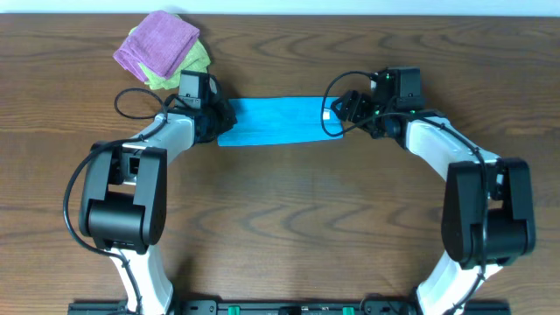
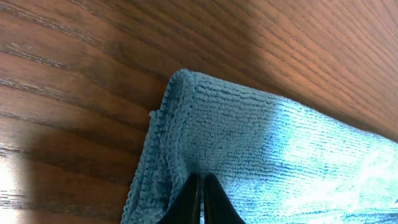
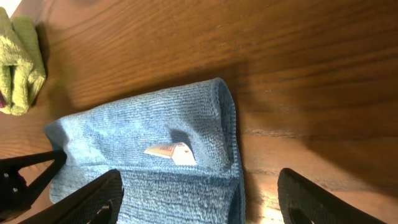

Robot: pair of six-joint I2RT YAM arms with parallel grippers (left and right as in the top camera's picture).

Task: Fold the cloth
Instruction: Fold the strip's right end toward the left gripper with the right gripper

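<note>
The sky-blue cloth is still a long piece with its label end loose, so next my right gripper folds that end over while my left gripper steadies the other end.
The sky-blue cloth lies on the wooden table as a flat folded strip between my two arms. My left gripper is at its left end. In the left wrist view the jaws are shut and press down on the flat cloth just inside its hemmed edge, with none between them. My right gripper is at the right end. In the right wrist view its fingers are wide open and straddle the cloth's folded right edge without holding it. A small white label shows on the cloth.
A purple folded cloth lies on a yellow-green folded cloth at the back left, just behind my left arm. The yellow-green one also shows in the right wrist view. Bare wooden table extends in front of the blue cloth.
</note>
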